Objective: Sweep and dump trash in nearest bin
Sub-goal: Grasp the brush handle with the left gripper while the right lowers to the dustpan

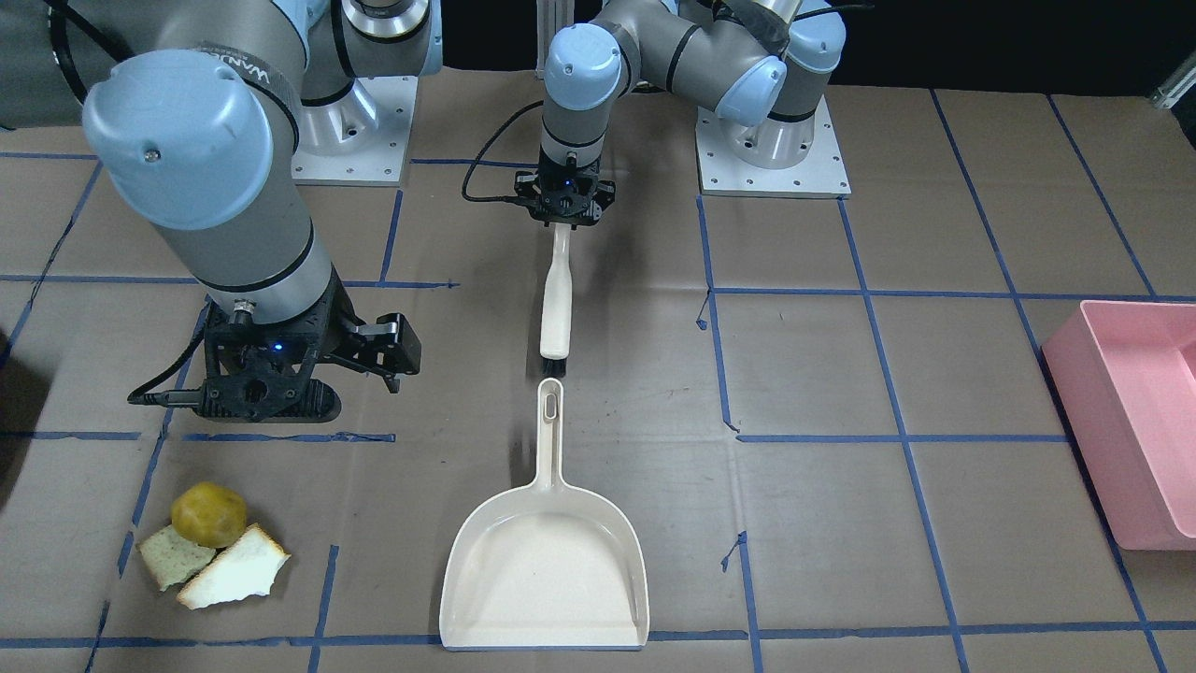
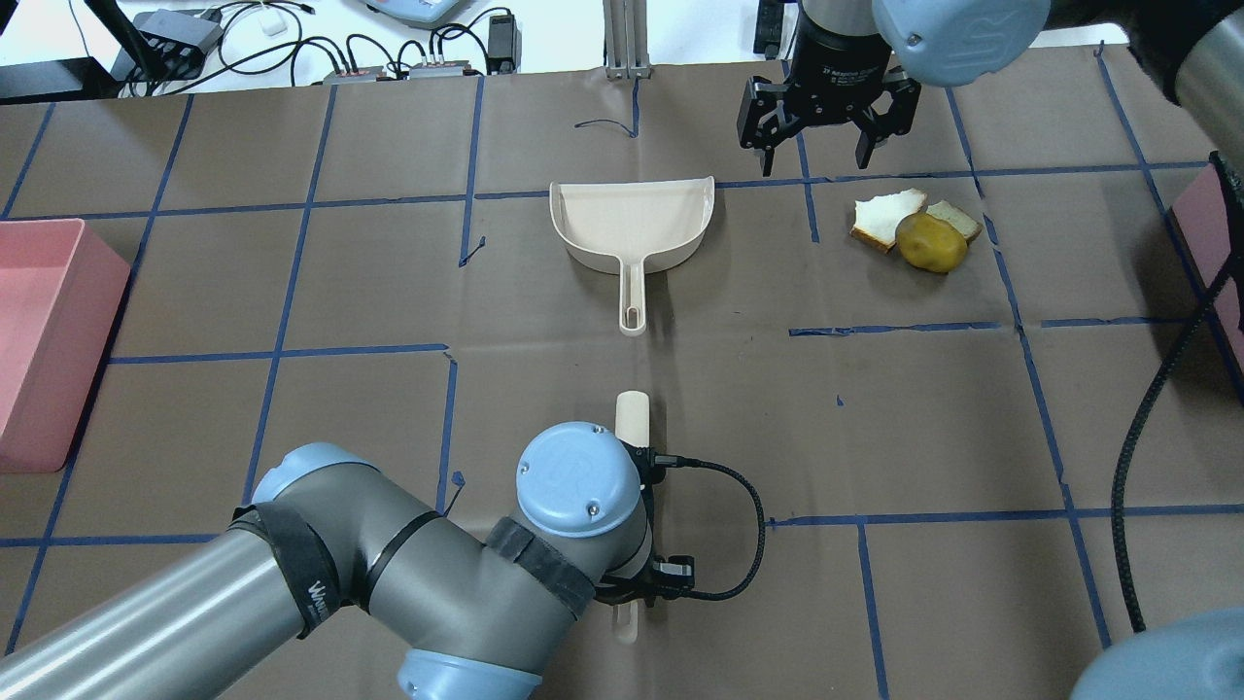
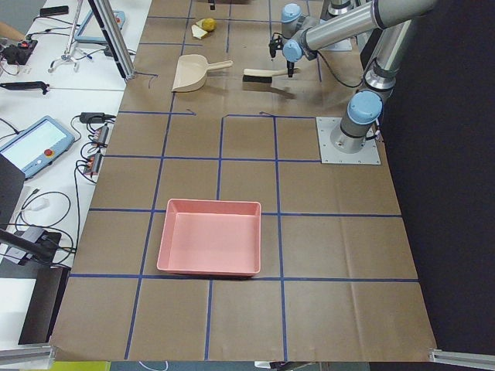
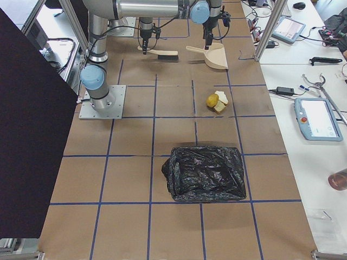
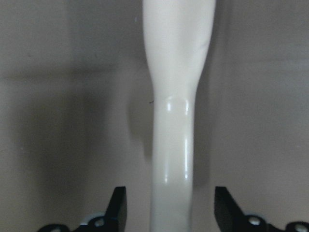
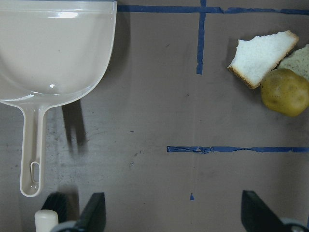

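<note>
Black bristles (image 1: 554,366) stick out a little past the end of the cream brush's head (image 1: 556,322). I should expect a long row hidden under it when I lift it.
The trash lies in one cluster: a yellow-brown potato-like lump (image 2: 931,242) resting against a white slice (image 2: 886,216) and a pale greenish slice (image 2: 954,219). My right gripper (image 2: 816,160) hangs open above the table between the cream dustpan (image 2: 632,228) and the trash, and holds nothing. The right wrist view shows the lump (image 6: 285,92) at right and the dustpan (image 6: 53,48) at left. My left gripper (image 5: 171,198) is open, its fingers straddling the white handle of the brush (image 1: 558,299) without touching it. The brush lies flat, bristles toward the dustpan's handle.
A pink bin (image 2: 49,331) stands at the table's end on my left side. A bin lined with a black bag (image 4: 205,172) stands at the end on my right, nearer the trash (image 4: 216,99). Blue tape lines grid the brown table cover.
</note>
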`<state>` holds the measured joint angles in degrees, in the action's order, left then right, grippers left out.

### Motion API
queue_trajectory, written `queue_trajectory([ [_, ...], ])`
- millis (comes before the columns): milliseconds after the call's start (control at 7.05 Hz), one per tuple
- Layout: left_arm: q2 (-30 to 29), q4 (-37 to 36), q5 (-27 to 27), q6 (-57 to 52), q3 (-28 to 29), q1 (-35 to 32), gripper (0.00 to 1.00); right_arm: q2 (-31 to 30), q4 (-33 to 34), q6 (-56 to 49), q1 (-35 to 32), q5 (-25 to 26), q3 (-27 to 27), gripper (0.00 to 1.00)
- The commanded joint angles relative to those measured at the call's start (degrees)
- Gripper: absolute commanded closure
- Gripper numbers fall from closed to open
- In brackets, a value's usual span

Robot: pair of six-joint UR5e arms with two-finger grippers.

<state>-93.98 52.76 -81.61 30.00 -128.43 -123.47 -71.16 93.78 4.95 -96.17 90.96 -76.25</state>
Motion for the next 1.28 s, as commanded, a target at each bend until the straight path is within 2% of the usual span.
queue_trajectory([
  [0,0.46,-0.11,0.31,-0.21,0.45,0.33,0.88,-0.03,0.09,-0.03,-0.07,-0.08,0.14,0.0],
  [142,2.64,2.5,-0.04,-0.82,3.68,2.25,0.94,-0.03,0.09,-0.03,-0.16,-0.08,0.22,0.0],
  [284,4.92,15.06,-1.26,-5.43,9.54,6.79,0.98,-0.03,0.09,-0.03,-0.33,-0.08,0.31,0.0],
  [425,7.29,24.93,-3.1,-9.57,13.25,8.66,0.98,-0.03,0.17,0.06,-0.51,-0.34,0.4,0.0],
  [567,10.54,28.16,-3.29,-9.79,13.38,9.73,1.0,-0.12,0.18,0.32,-0.77,-0.34,0.49,0.0],
  [709,13.18,30.19,-3.73,-12.66,13.29,13.48,1.0,-0.29,0.26,0.84,-1.21,-0.17,0.49,0.0],
  [993,16.97,32.5,-4.17,-20.84,14.6,25.07,1.0,0.23,0.87,0.94,-2.79,-0.78,0.49,0.0],
  [1134,16.12,32.24,-5.91,-24.52,15.56,28.16,1.0,0.5,1.05,1.02,-3.84,-0.87,0.49,0.0],
])
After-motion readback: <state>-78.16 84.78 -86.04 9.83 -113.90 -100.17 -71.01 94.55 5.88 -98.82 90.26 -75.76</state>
